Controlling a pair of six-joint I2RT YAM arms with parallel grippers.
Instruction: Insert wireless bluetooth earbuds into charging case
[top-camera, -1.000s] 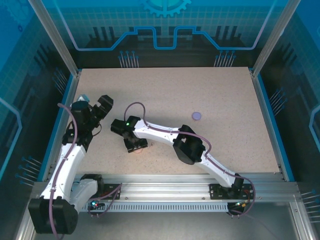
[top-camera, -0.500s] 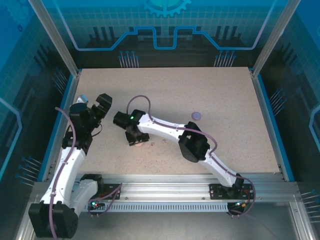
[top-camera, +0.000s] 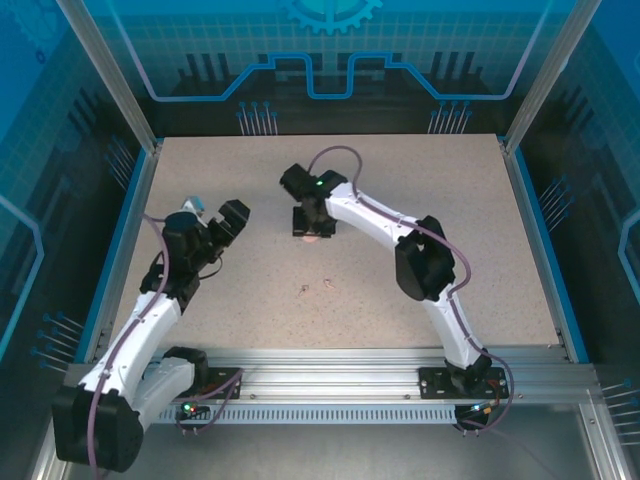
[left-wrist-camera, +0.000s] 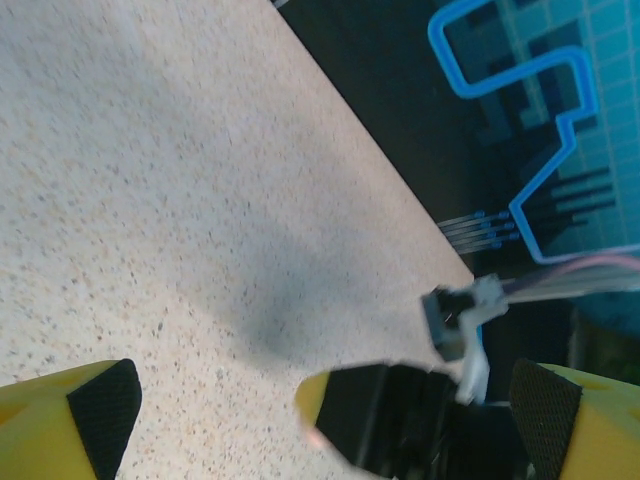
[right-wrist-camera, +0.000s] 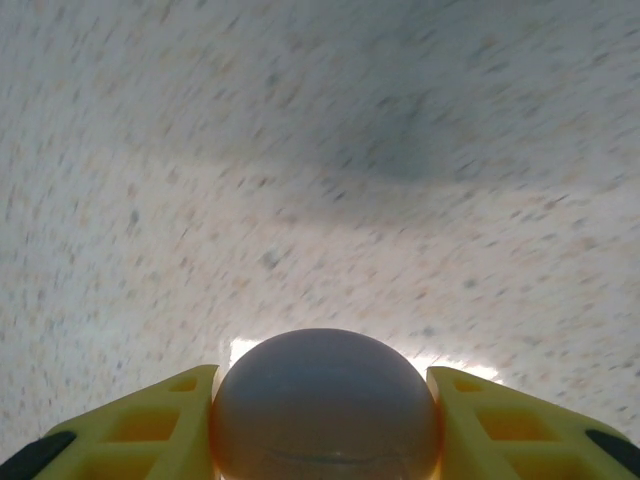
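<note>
The charging case's loose end (top-camera: 311, 238) sticks out past the right gripper's fingers and the way is open, so the robot's left gripper should carry on toward that end and close there.
My right gripper (top-camera: 312, 228) is at the middle of the table and shut on a round, pale pink charging case (top-camera: 313, 238). In the right wrist view the case (right-wrist-camera: 325, 405) fills the gap between the two yellow fingers (right-wrist-camera: 150, 420), just above the speckled tabletop. Two tiny pale pink earbuds (top-camera: 303, 290) (top-camera: 328, 283) lie loose on the table nearer the front, apart from both grippers. My left gripper (top-camera: 218, 222) is open at the left, with nothing between its pads (left-wrist-camera: 105, 405); it points toward the right gripper's black body (left-wrist-camera: 390, 425).
The speckled beige tabletop (top-camera: 450, 190) has a blue rim (top-camera: 535, 240) on its sides. A dark blue patterned wall (left-wrist-camera: 530, 110) stands behind the far edge. The right arm's elbow (top-camera: 425, 265) hangs over the table's right middle.
The right gripper has carried the case from the left front toward the table's middle, uncovering the two earbuds. The left gripper has shifted right and stayed open.
</note>
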